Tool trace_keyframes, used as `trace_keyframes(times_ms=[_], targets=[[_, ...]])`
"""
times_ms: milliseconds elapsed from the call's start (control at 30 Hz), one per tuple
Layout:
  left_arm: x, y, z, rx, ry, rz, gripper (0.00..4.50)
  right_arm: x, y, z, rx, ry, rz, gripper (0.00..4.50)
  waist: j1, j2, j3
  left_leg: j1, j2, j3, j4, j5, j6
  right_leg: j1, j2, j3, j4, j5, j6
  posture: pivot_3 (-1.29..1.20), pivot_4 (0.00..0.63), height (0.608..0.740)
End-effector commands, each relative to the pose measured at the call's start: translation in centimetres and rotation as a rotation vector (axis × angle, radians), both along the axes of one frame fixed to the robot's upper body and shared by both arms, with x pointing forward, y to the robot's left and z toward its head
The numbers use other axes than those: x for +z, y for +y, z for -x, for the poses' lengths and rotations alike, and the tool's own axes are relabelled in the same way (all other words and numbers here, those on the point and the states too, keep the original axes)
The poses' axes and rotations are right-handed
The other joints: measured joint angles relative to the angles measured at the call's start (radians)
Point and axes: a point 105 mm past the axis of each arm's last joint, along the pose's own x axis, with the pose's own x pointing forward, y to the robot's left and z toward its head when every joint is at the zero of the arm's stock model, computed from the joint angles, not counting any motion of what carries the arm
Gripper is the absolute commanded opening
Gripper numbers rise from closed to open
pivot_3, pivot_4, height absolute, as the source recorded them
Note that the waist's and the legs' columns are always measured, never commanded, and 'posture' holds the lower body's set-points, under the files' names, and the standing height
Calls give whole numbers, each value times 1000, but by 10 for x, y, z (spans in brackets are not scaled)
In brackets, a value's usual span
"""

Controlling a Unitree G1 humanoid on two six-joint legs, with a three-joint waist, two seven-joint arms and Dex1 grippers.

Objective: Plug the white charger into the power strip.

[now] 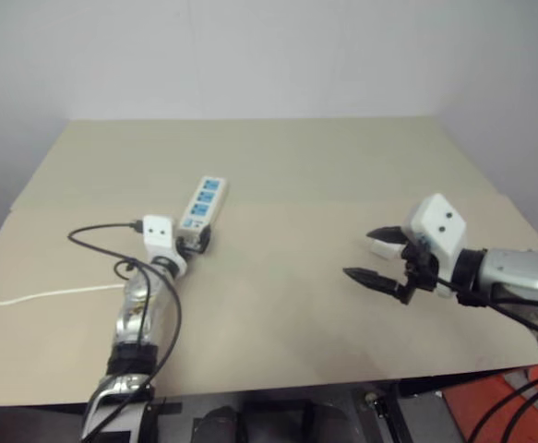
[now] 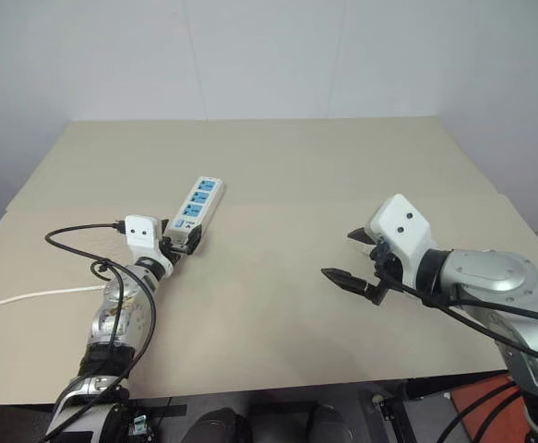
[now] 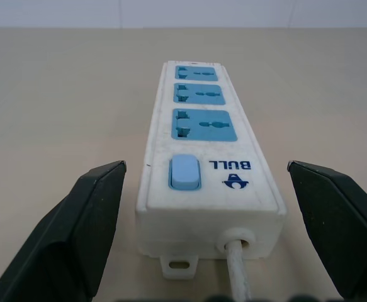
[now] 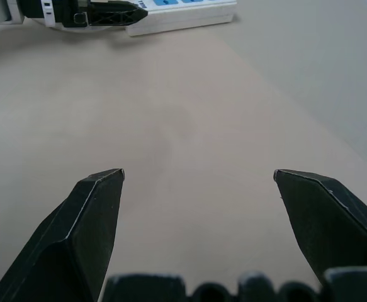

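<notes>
I should expect the white charger [image 1: 385,248] to be partly hidden beside my right gripper's far finger, because a small white shape peeks out there.
The power strip [image 1: 206,201] is a long white bar with three blue socket faces, lying on the tan table left of centre. My left gripper [image 1: 192,242] is open at its near end. In the left wrist view its fingers [image 3: 82,220] stand on either side of the end with the blue switch [image 3: 185,172], apart from it. My right gripper [image 1: 357,253] hovers open over the table at the right, with nothing between its fingers [image 4: 89,214]. A small white shape [image 1: 382,247] peeks out beside its far finger. I cannot tell whether it is the white charger.
The strip's thin white cord [image 1: 38,295] runs off across the table to the left. A black cable [image 1: 98,228] loops from my left wrist. The table's front edge [image 1: 342,377] is close below both arms, and a white wall stands behind.
</notes>
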Motion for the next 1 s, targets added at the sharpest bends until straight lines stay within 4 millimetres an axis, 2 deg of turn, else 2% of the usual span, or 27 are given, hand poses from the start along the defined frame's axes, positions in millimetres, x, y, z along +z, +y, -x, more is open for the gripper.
trace_keyframes(times_ms=[33, 833, 933, 1000], targets=[[13, -5, -3, -7, -60, -15, 4473, 11, -3, 3, -13, -51, 6, 4500, 0, 0, 0, 0, 0, 0, 0, 0, 0, 0, 0, 0, 0, 0, 0, 0, 150, 740], [7, -9, -5, -32, -35, -29, 4473, 8, -5, 1, -34, -45, 1, 4500, 0, 0, 0, -1, 1, 0, 1, -1, 2, 0, 0, 0, 0, 0, 0, 0, 150, 740], [6, -10, -5, -40, -32, -26, 3843, 8, -6, 1, -39, -44, 4, 4500, 1, 0, 0, -1, 1, 0, 1, -1, 2, 0, -1, 0, 0, 0, 0, 0, 150, 740], [4, -11, -5, -46, -27, -18, 3238, 7, -6, 1, -41, -44, 5, 4500, 2, 0, 0, -1, 1, 0, 1, -1, 2, 0, -1, 0, 0, 0, 1, 0, 150, 740]])
